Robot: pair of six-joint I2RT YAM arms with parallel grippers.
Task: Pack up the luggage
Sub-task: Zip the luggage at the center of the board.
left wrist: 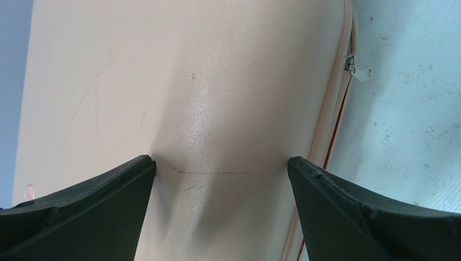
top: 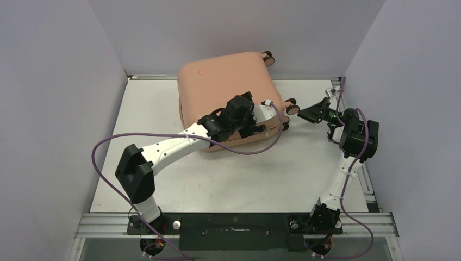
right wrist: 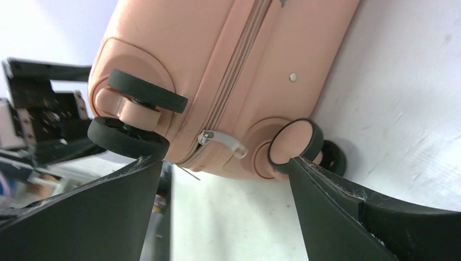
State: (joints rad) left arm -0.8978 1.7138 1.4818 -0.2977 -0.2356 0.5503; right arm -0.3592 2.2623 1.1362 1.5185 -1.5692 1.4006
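The luggage's front seam point(top: 254, 137) angles away toward the wheel end, so the robot's right gripper should go in at the near wheel point(top: 293, 110) and pull the luggage straight first.
The peach-pink luggage point(top: 223, 87) lies flat and closed at the back middle of the table, wheels point(top: 292, 107) to the right. My left gripper point(top: 251, 128) is open, and its fingertips rest on the shell's top near the front right edge; in the left wrist view the shell point(left wrist: 206, 81) fills the space between the jaws of the left gripper point(left wrist: 221, 163). My right gripper point(top: 311, 115) is open and empty, just right of the wheel end. In the right wrist view, the right gripper point(right wrist: 223, 163) faces the luggage point(right wrist: 261, 49), its zipper pull point(right wrist: 223, 142) and two wheels point(right wrist: 147, 98).
The white table point(top: 163, 109) is walled at the back and both sides. A second zipper pull point(left wrist: 356, 68) hangs at the luggage's side seam above the tabletop. Part of the left arm point(right wrist: 43, 114) shows behind the wheels. Purple cables loop off both arms.
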